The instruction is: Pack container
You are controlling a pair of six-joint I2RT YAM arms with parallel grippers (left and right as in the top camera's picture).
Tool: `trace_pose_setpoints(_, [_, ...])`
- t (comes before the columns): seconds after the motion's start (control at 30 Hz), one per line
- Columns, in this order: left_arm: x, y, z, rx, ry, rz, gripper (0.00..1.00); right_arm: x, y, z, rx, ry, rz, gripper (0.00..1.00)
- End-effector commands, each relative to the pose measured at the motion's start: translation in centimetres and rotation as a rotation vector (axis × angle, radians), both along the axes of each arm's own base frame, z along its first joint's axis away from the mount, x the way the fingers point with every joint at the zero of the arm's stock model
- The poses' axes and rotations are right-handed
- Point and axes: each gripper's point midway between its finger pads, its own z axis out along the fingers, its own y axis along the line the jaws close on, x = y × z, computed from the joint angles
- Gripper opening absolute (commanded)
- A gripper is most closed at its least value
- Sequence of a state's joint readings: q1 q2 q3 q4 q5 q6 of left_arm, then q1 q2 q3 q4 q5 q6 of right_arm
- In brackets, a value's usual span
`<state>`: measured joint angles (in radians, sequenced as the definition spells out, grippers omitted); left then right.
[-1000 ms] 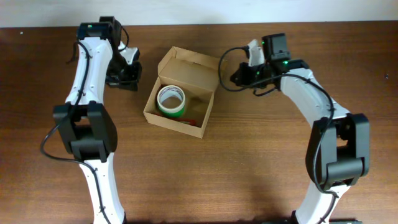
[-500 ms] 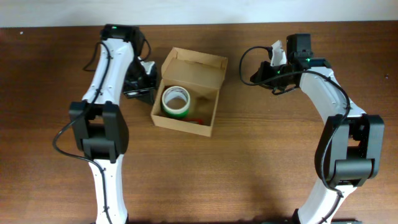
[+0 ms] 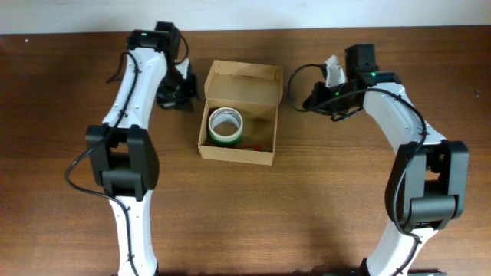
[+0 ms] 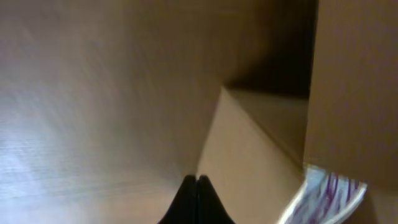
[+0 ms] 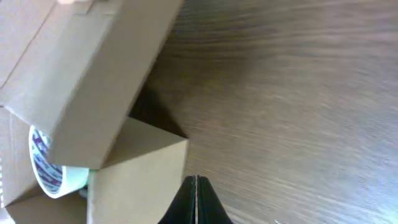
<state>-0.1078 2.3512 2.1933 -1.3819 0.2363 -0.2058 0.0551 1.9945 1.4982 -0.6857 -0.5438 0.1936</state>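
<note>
Next, I reach behind the lid (image 3: pixel 280 69) with my right gripper and push it closed, because the flap lid (image 3: pixel 244 82) leans back from the box's opening and my right gripper is next to it.
The container (image 3: pixel 265 123), a tan cardboard box with its flap lid standing open at the back, sits at the table's middle. Inside lie a tape roll (image 3: pixel 226 125) with a green edge and a small red thing (image 3: pixel 255 146). My left gripper (image 3: pixel 178 98) is shut and empty, just left of the box's left wall; the box wall (image 4: pixel 249 155) shows in the right part of the left wrist view. My right gripper (image 3: pixel 303 98) is shut and empty, just right of the box's back right corner. In the right wrist view its fingertips (image 5: pixel 195 186) are beside the box (image 5: pixel 137 168) and tape roll (image 5: pixel 46 165).
The brown wooden table (image 3: pixel 322 199) stretches around the box. The pale back edge of the table (image 3: pixel 245 15) runs along the top of the overhead view. Both arms reach in from the front, left (image 3: pixel 126 153) and right (image 3: pixel 414 161).
The box has slid right and turned squarer to the table edge. My left gripper followed it rightward along its left side. My right gripper moved right, then came back left toward the box.
</note>
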Motion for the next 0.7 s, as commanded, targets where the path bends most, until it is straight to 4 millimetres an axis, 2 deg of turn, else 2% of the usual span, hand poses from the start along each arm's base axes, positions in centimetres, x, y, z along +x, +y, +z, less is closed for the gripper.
trace_pose_setpoints(0.0, [3.1,0.5,0.1,-0.054,-0.128,-0.042,0.02,0.3,2.2,0.8,-0.002,-0.057,0.062,0.04])
trace_pose_setpoints(0.07, [4.5,0.2,0.1,-0.105,-0.181,-0.036,0.02,0.6,2.3,0.7,-0.01,-0.054,0.029,0.04])
trace_pose_setpoints(0.17, [5.3,-0.7,-0.9,-0.211,-0.182,-0.031,0.02,1.3,2.5,0.5,0.006,-0.049,-0.009,0.04])
trace_pose_setpoints(0.3, [4.9,-2.3,-3.8,-0.369,-0.101,-0.018,0.01,1.6,2.6,-0.7,0.023,-0.022,-0.034,0.04])
trace_pose_setpoints(0.4, [4.5,-3.4,-6.1,-0.451,-0.043,-0.011,0.02,1.5,3.6,-2.1,0.07,0.012,-0.011,0.04])
trace_pose_setpoints(0.5, [4.6,-3.8,-7.0,-0.484,-0.037,-0.012,0.01,1.6,5.2,-3.0,0.175,0.024,0.04,0.04])
trace_pose_setpoints(0.57, [5.1,-3.9,-7.2,-0.487,-0.056,-0.014,0.02,1.7,7.1,-2.7,0.321,0.015,0.105,0.04])
trace_pose_setpoints(0.63, [5.4,-3.9,-7.2,-0.487,-0.067,-0.013,0.02,2.2,7.9,-3.2,0.399,0.042,0.092,0.04])
trace_pose_setpoints(0.67, [5.5,-3.9,-7.2,-0.487,-0.072,-0.012,0.02,2.7,8.0,-4.3,0.439,0.087,0.046,0.04])
